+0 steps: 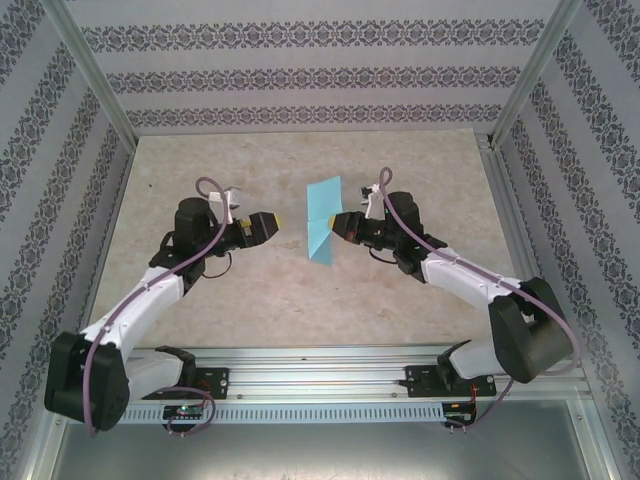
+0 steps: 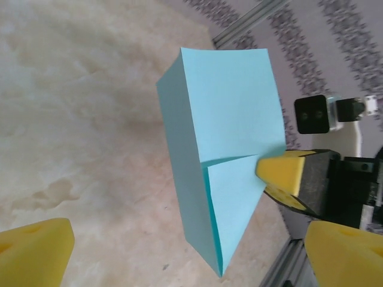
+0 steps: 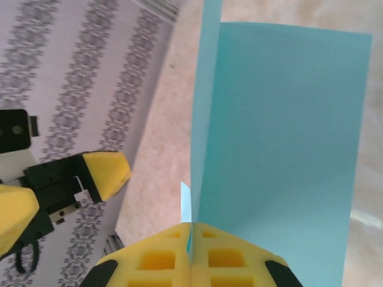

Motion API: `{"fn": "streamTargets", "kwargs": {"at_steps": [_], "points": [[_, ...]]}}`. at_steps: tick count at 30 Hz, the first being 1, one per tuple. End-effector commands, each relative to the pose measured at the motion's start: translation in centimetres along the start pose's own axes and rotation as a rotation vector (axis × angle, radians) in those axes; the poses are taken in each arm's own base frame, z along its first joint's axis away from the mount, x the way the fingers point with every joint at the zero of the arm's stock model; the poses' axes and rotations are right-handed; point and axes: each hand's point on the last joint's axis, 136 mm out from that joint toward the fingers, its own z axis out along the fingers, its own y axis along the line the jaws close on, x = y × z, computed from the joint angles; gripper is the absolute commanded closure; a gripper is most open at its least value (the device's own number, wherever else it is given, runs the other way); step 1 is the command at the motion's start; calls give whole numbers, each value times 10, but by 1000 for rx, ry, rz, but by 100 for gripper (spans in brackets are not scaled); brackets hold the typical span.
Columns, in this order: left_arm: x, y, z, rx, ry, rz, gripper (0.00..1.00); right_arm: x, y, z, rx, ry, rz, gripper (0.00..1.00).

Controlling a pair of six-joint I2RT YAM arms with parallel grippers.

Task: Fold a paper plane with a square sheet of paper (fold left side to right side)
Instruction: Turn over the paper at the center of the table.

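I expect the flap (image 2: 231, 195) to stay partly sprung open when my left gripper pinches the light-blue sheet, because a dark gap (image 2: 212, 205) runs along the triangular flap's edge.
The light-blue sheet of paper (image 1: 322, 215) is folded into a narrower creased shape with a pointed lower end and stands on edge over the table's middle. My right gripper (image 1: 337, 225) is shut on its right edge; in the right wrist view the yellow pads (image 3: 164, 260) press together with the paper (image 3: 281, 149) rising from between them. The left wrist view shows the paper (image 2: 224, 113), its triangular flap, and the right gripper (image 2: 278, 185) pinching it. My left gripper (image 1: 272, 222) is open, just left of the paper and apart from it, fingers (image 2: 36, 251) spread wide.
The beige table (image 1: 300, 300) is enclosed by patterned walls and aluminium posts (image 1: 95, 75). A metal rail (image 1: 320, 365) runs along the near edge between the arm bases. One of the left gripper's yellow fingers (image 3: 106, 172) faces the paper in the right wrist view.
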Motion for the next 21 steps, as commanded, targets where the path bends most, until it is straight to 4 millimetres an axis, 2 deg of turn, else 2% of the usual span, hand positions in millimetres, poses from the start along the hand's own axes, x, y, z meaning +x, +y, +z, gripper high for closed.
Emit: {"fn": "streamTargets", "kwargs": {"at_steps": [1,5,9,16,21], "points": [[-7,-34,-15,141,-43,-5,0,-27,52,-17,-120,-53,-114,100],[-19,-67,-26,273,-69,-10,0,-41,100,-28,-243,-81,-155,100],[-22,-89,-32,362,-75,-3,0,-43,133,-31,-325,-82,-176,100],[-20,-108,-29,429,-49,1,8,-33,162,-24,-417,-44,-174,100],[-13,-118,-22,459,-9,9,17,-29,172,-20,-454,-30,-170,100]]}}
